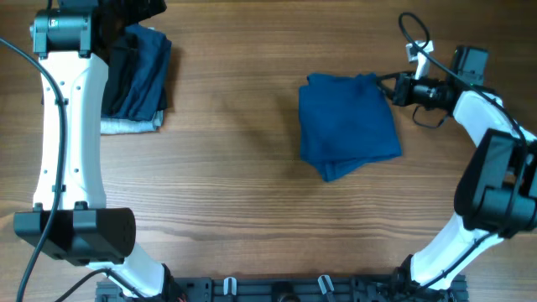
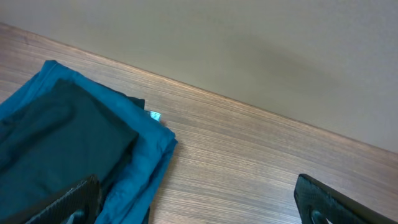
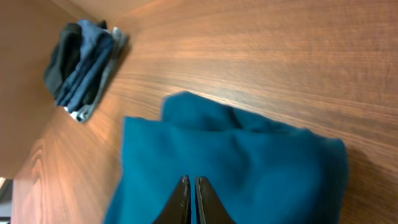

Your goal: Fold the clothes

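Note:
Next, I sweep my right gripper's closed fingers back across the shirt to its side (image 1: 309, 126) facing the stack, because the shirt's far edge (image 3: 239, 119) puffs up under them.
The medium-blue shirt (image 1: 348, 126) lies folded into a rough rectangle on the wooden table, right of centre. It fills the lower part of the right wrist view (image 3: 249, 168). My right gripper (image 1: 393, 89) is at the shirt's far right corner. Its fingers (image 3: 191, 182) are pressed together above the cloth, and I see nothing between them. My left gripper (image 1: 138, 12) is at the far left over a stack of folded garments. Its fingers (image 2: 196, 193) are wide apart and empty.
A stack of folded garments (image 1: 134, 80) sits at the far left: black and dark blue pieces on a pale grey one. It also shows in the left wrist view (image 2: 68, 143) and the right wrist view (image 3: 84, 65). Bare wooden table (image 1: 235, 126) lies between stack and shirt.

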Available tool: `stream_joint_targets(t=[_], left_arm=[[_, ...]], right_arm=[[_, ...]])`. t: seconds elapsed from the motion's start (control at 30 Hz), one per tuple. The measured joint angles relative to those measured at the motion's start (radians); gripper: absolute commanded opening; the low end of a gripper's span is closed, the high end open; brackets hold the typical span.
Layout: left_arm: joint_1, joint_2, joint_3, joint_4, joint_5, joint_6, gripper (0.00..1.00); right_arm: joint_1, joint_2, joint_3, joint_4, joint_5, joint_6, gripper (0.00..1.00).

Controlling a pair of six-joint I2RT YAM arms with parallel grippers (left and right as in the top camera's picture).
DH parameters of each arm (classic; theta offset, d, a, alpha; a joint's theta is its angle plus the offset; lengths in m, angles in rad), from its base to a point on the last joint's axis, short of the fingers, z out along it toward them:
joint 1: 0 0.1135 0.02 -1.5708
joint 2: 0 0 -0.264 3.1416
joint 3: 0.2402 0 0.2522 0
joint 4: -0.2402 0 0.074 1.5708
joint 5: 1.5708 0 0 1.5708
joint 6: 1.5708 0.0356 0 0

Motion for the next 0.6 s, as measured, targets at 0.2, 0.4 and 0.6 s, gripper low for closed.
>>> stream_joint_targets(t=[0.2,0.4,0.6], left_arm=[[0.0,0.0,0.0,0.0,0.0,0.0,1.0],[0.0,0.0,0.0,0.0,0.0,0.0,1.0],[0.0,0.0,0.0,-0.001,0.0,0.0,1.0]], right_arm=[[0.003,0.139,-0.004,0.167,0.043,0.11,0.04],[0.029,0.056,0.117,0.22,-0.01,0.352,0.04],[0.307,-0.063,0.148,-0.077,0.166,0.386,0.04]])
